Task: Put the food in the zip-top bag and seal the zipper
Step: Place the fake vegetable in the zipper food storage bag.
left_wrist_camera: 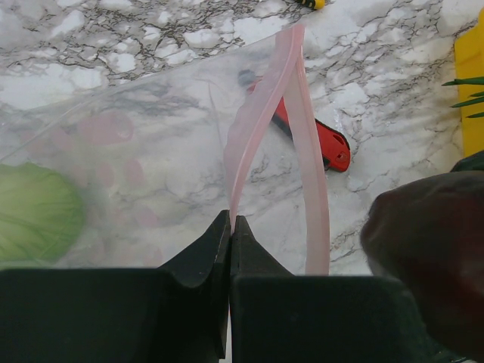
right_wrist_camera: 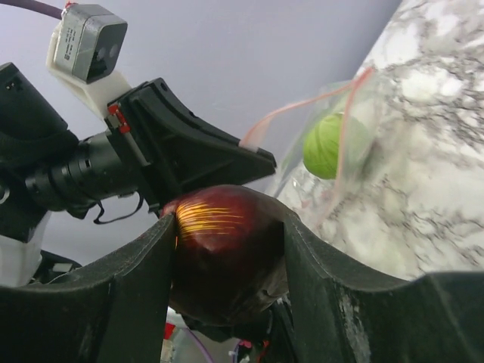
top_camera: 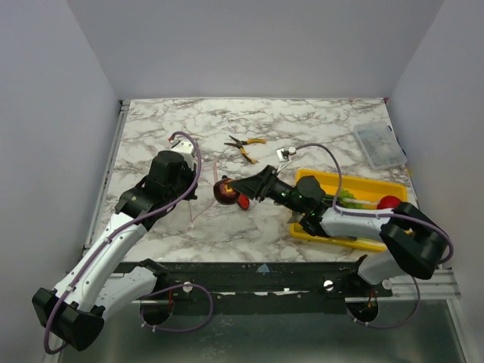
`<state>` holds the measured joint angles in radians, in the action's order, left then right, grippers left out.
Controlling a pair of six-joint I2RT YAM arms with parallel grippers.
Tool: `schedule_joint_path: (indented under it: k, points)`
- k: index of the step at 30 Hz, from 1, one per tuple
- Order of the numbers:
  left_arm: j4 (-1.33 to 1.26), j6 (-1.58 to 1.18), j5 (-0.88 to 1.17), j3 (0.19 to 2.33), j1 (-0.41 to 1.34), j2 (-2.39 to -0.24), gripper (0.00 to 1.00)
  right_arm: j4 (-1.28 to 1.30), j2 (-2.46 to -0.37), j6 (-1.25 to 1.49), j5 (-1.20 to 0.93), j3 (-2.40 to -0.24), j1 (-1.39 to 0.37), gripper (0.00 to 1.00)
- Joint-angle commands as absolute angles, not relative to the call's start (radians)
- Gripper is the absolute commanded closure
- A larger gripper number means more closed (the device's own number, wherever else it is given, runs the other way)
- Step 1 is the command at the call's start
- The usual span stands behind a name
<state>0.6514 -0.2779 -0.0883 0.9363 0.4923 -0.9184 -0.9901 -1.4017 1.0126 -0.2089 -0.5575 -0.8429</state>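
Note:
My right gripper should keep going into the bag's opening (left_wrist_camera: 274,181), which is open in front of the dark red fruit (top_camera: 225,191), and let go of the fruit past the zipper.
The clear zip-top bag (left_wrist_camera: 144,151) lies on the marble with a green cabbage (left_wrist_camera: 38,215) inside. My left gripper (left_wrist_camera: 231,224) is shut on one side of the pinkish zipper (left_wrist_camera: 261,113) and holds the mouth apart. My right gripper (right_wrist_camera: 227,242) is shut on a dark red apple (right_wrist_camera: 219,249) and holds it just in front of the bag's mouth. In the top view the apple hangs right of my left gripper (top_camera: 197,193). The cabbage also shows in the right wrist view (right_wrist_camera: 329,144).
A red-handled knife (left_wrist_camera: 327,145) lies on the marble beyond the bag's mouth. A yellow tray (top_camera: 355,184) at the right holds a red tomato (top_camera: 388,202) and green spring onions (top_camera: 346,198). Yellow-handled pliers (top_camera: 246,147) and a clear box (top_camera: 378,146) lie farther back.

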Motion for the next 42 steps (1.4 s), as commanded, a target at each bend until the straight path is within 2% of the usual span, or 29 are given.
schedule_joint_path:
  k: [1, 4, 10, 15, 22, 24, 36, 42]
  points:
    - [0.64, -0.281, -0.074, 0.937, 0.489, -0.907, 1.0, -1.182, -1.539, 1.051, -0.141, -0.665, -0.904, 0.87]
    - [0.641, -0.281, -0.073, 0.937, 0.489, -0.9, 1.0, -1.234, -1.606, 1.066, -0.109, -0.686, -0.917, 0.87]
    - [0.638, -0.282, -0.079, 0.934, 0.489, -0.879, 1.0, -1.056, -1.631, 0.968, 0.057, -0.725, -0.955, 0.84]
    - [0.64, -0.283, -0.087, 0.937, 0.489, -0.872, 1.0, -0.909, -1.638, 0.889, 0.157, -0.772, -0.996, 0.64]
    - [0.629, -0.284, -0.11, 0.93, 0.489, -0.835, 1.0, -0.887, -1.654, 0.887, 0.147, -0.794, -1.003, 0.21]
    - [0.627, -0.284, -0.119, 0.927, 0.489, -0.827, 1.0, -0.866, -1.648, 0.88, 0.14, -0.804, -1.003, 0.15]
    - [0.632, -0.282, -0.104, 0.928, 0.489, -0.839, 1.0, -0.689, -1.464, 0.827, 0.181, -0.779, -1.006, 0.13]
    - [0.633, -0.281, -0.101, 0.929, 0.489, -0.843, 1.0, -0.369, -1.248, 0.789, 0.341, -0.746, -1.005, 0.15]
